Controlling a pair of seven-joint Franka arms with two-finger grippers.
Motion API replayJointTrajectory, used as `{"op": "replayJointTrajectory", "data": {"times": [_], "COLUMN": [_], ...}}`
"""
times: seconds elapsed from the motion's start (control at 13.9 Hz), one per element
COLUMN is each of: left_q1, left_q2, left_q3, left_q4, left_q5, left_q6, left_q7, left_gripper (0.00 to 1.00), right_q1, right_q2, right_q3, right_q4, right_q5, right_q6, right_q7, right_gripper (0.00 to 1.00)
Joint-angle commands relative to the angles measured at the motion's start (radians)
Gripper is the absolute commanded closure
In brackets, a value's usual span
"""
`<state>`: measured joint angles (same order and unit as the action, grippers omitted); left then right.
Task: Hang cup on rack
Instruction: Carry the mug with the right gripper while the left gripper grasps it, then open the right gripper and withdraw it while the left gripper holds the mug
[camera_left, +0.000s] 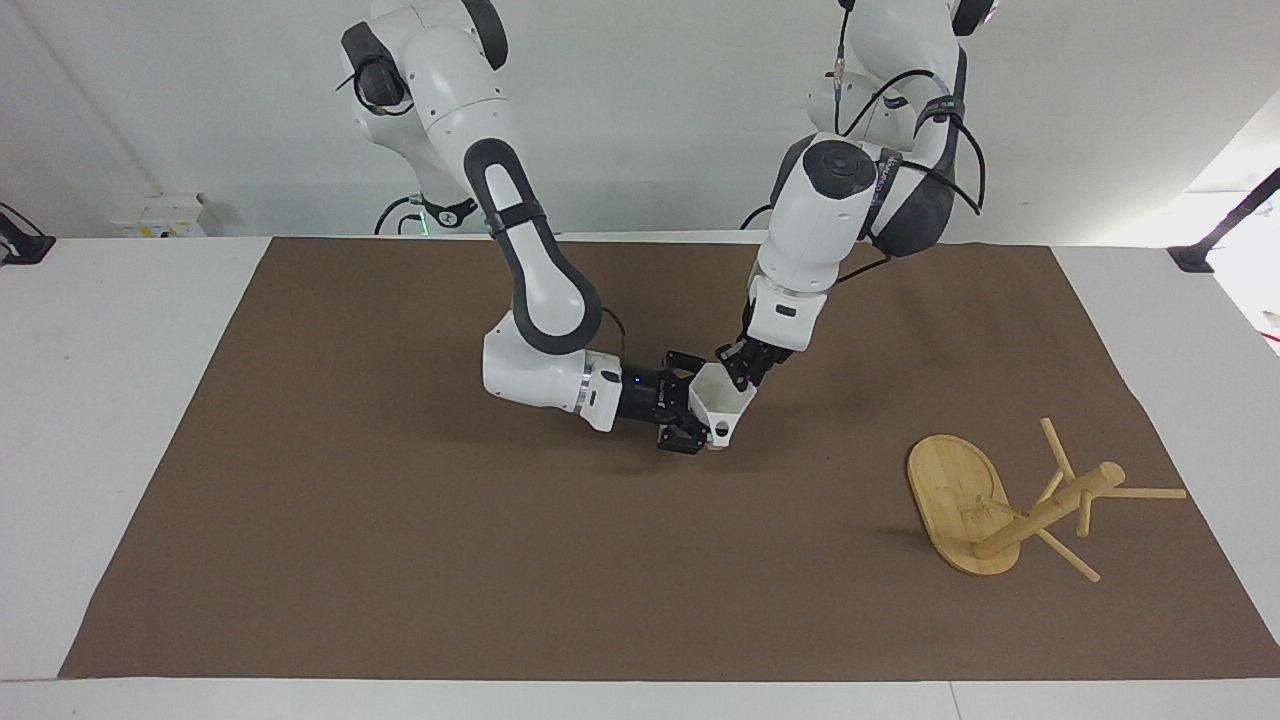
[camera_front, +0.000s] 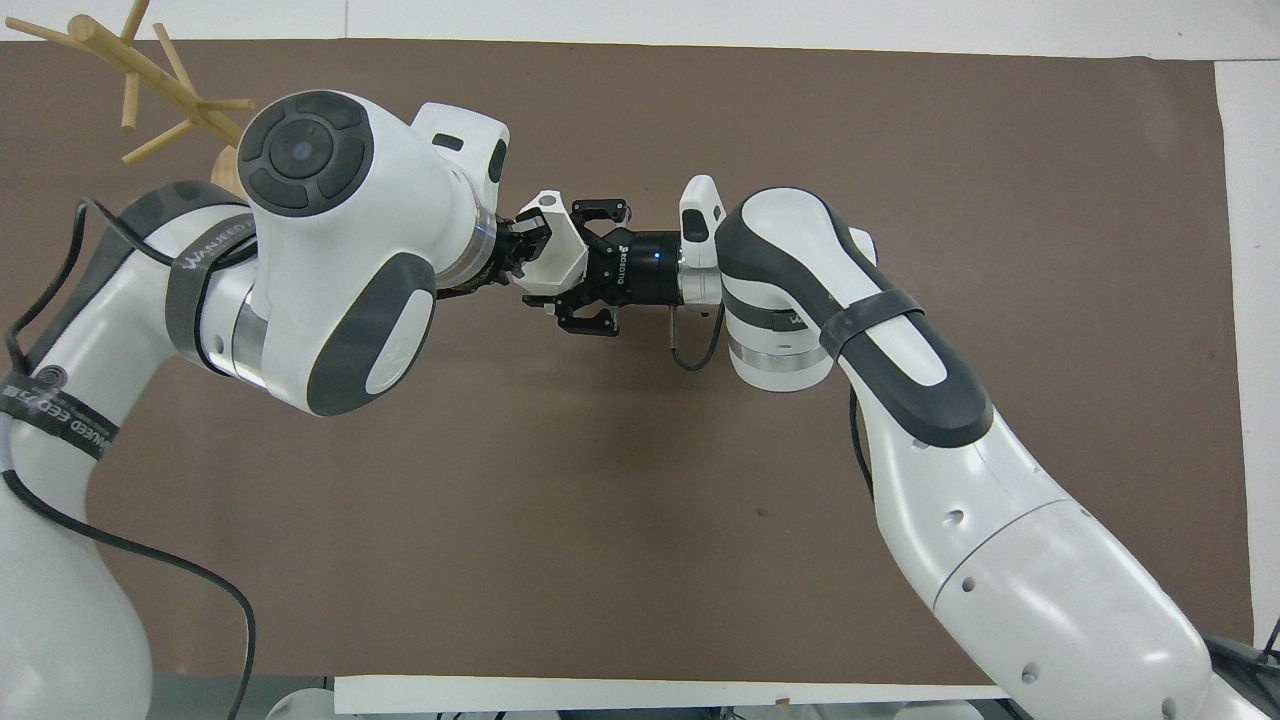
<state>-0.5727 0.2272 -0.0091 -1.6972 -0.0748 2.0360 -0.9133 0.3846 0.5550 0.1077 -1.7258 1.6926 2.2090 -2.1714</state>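
Observation:
The cup's base end (camera_front: 569, 266) is held in my right gripper, so next my right gripper opens and moves away before my left gripper takes the cup to the rack (camera_left: 1041, 521).
The white faceted cup (camera_left: 722, 402) (camera_front: 556, 256) hangs low over the middle of the brown mat, tipped on its side with its mouth toward the left arm's end. My right gripper (camera_left: 697, 405) (camera_front: 580, 265) is shut on its base end. My left gripper (camera_left: 742, 372) (camera_front: 520, 246) comes down from above and is shut on the cup's rim. The bamboo rack (camera_left: 1000, 500) (camera_front: 150, 70) stands upright on the mat toward the left arm's end, farther from the robots than the cup, its oval base (camera_left: 950, 490) flat and its pegs pointing outward.
The brown mat (camera_left: 400, 560) covers most of the white table (camera_left: 100, 330). A small white box (camera_left: 160, 215) sits at the table's edge near the robots, at the right arm's end. In the overhead view, the left arm hides most of the rack's base.

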Motion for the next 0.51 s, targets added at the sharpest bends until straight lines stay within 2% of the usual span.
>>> {"op": "replayJointTrajectory", "data": {"times": [0.0, 0.07, 0.14, 0.22, 0.29, 0.43], "left_q1": [-0.015, -0.015, -0.015, -0.015, -0.015, -0.015], "left_q2": [0.003, 0.003, 0.003, 0.003, 0.003, 0.003], "left_q3": [0.017, 0.017, 0.017, 0.017, 0.017, 0.018], "left_q4": [-0.001, -0.001, -0.002, -0.002, -0.002, -0.002], "left_q5": [-0.003, -0.006, -0.007, -0.008, -0.008, -0.01], "left_q6": [0.019, 0.023, 0.03, 0.032, 0.033, 0.041], "left_q7": [0.014, 0.013, 0.011, 0.01, 0.007, 0.002], "left_gripper": [1.0, 1.0, 1.0, 1.0, 1.0, 1.0], "right_q1": [-0.012, -0.013, -0.015, -0.016, -0.018, -0.041], "right_q2": [-0.015, -0.015, -0.015, -0.015, -0.015, -0.017], "right_q3": [0.004, 0.003, 0.003, 0.003, 0.003, 0.003], "right_q4": [-0.014, -0.014, -0.014, -0.017, -0.017, -0.017], "right_q5": [0.033, 0.038, 0.059, 0.079, 0.082, 0.079], "right_q6": [-0.003, -0.003, -0.003, -0.003, -0.003, -0.017], "right_q7": [-0.018, -0.018, -0.018, -0.016, -0.015, -0.018], "right_gripper": [0.64, 0.59, 0.5, 0.22, 0.0, 0.0]}}
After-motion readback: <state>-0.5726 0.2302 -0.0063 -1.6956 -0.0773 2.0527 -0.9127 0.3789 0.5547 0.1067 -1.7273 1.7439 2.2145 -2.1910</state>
